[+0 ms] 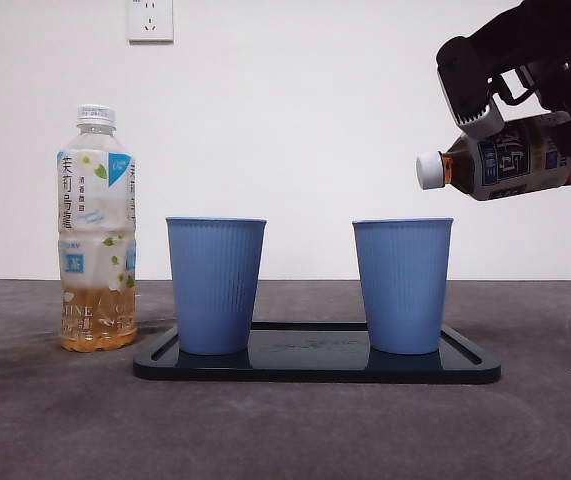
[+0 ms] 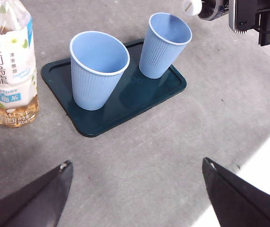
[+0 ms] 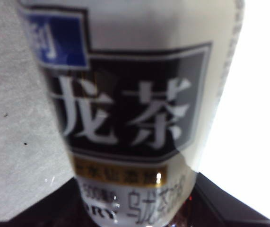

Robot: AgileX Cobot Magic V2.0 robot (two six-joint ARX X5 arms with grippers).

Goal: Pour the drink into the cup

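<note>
The white cap [image 1: 96, 116] is still keeping the jasmine tea bottle [image 1: 97, 230] closed. The tea will run to the bottle's neck and stay inside when I tip the bottle.
My right gripper [image 1: 565, 140] is shut on a dark tea bottle [image 1: 505, 160] with a white cap, held on its side high at the right, its capped mouth just above the right half of the right blue cup [image 1: 402, 285]. The bottle's label [image 3: 130, 109] fills the right wrist view. A second blue cup [image 1: 215, 285] stands on the left end of a dark tray [image 1: 315, 365]. Both cups look empty in the left wrist view, the nearer cup [image 2: 99, 68] and the farther cup [image 2: 164, 43]. My left gripper [image 2: 137, 189] hangs open over bare table, well short of the tray.
A jasmine tea bottle [image 1: 96, 230] with a white cap, more than half full, stands upright left of the tray; its label shows beside the left arm too [image 2: 9, 61]. A wall socket [image 1: 150, 18] sits on the white back wall.
</note>
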